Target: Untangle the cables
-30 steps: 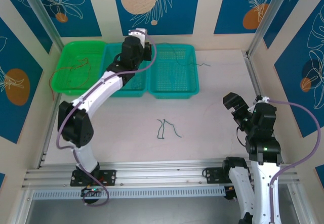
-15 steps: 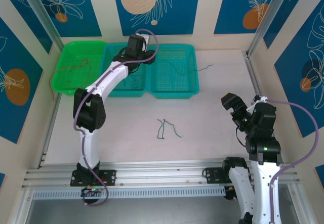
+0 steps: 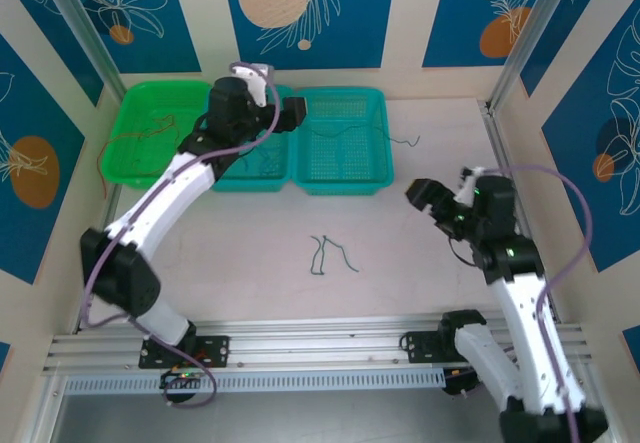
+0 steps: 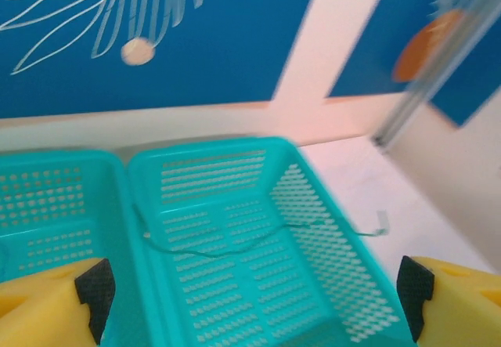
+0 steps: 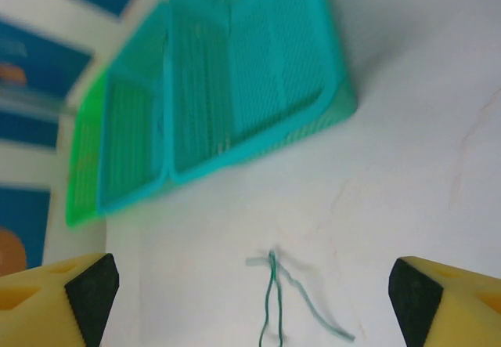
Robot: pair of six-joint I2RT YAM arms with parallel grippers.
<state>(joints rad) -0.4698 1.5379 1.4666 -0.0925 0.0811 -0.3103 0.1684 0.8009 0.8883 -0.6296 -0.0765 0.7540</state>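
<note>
My right gripper should place the teal cable's end inside the tray before grabbing the tangle, since that end hangs over the tray's side on that gripper's side.
A small tangle of green and teal cables lies on the white table, mid-front; in the right wrist view this tangle sits low between my open fingers, well below them. A thin teal cable lies across the right teal tray, its end draped over the right wall onto the table. A red cable rests in the green tray and hangs over its left edge. My left gripper hovers open above the teal trays with nothing between its fingers. My right gripper is open and holds nothing, right of the tangle.
The three trays stand in a row at the back; the middle teal tray holds a dark thin wire. Aluminium posts rise at the back corners and a rail runs along the near edge. Open table lies around the tangle.
My left gripper opened and let the thin teal cable drop into the right teal tray, then swung back to the left. My right arm moved forward and left toward the tangle.
</note>
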